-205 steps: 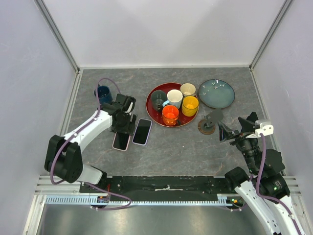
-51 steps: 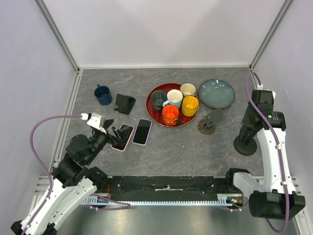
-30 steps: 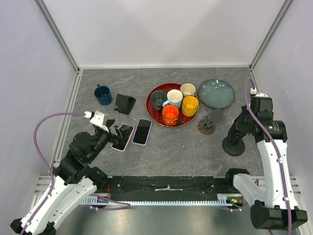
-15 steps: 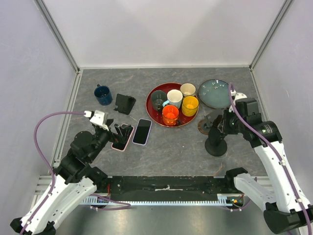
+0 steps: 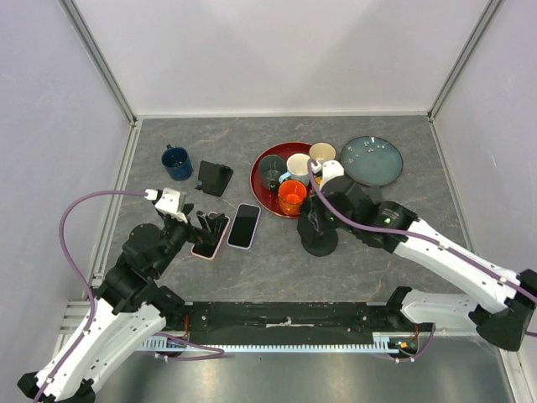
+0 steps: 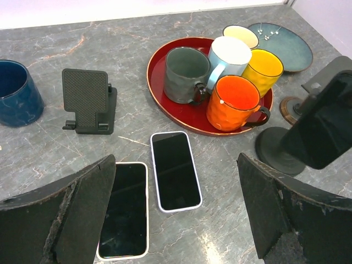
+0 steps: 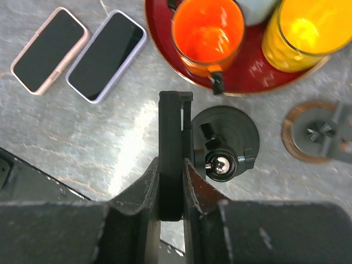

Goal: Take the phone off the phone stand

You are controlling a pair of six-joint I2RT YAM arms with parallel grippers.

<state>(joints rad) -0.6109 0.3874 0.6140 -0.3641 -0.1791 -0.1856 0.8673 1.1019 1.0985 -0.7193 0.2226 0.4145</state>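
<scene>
I keep my right gripper moving toward my left gripper's reach and release the stand there, with open space (image 5: pixel 285 242) from the stand's base (image 5: pixel 319 243) to the flat phones.
A dark phone (image 7: pixel 170 137) stands on edge, still clamped in a black round-based phone stand (image 7: pixel 225 135). My right gripper (image 7: pixel 171 184) is shut on the stand's holder, just in front of the red tray (image 5: pixel 267 189). From above, the stand's base (image 5: pixel 320 241) shows under my right gripper (image 5: pixel 312 220); whether it rests on the table I cannot tell. The left wrist view shows the stand's plate (image 6: pixel 324 129) and base (image 6: pixel 278 157) at its right. My left gripper (image 6: pixel 179 212) is open and empty above two flat phones.
Two phones (image 5: pixel 211 236) (image 5: pixel 244 225) lie flat at left. An empty black stand (image 5: pixel 213 177) and a blue mug (image 5: pixel 177 162) sit behind them. The tray holds several mugs. A blue plate (image 5: pixel 371 159) lies at back right, a brown-based stand (image 7: pixel 316 132) by the tray.
My right arm has swept left from the table's right edge to the front of the red tray, carrying the stand. The left arm has risen.
</scene>
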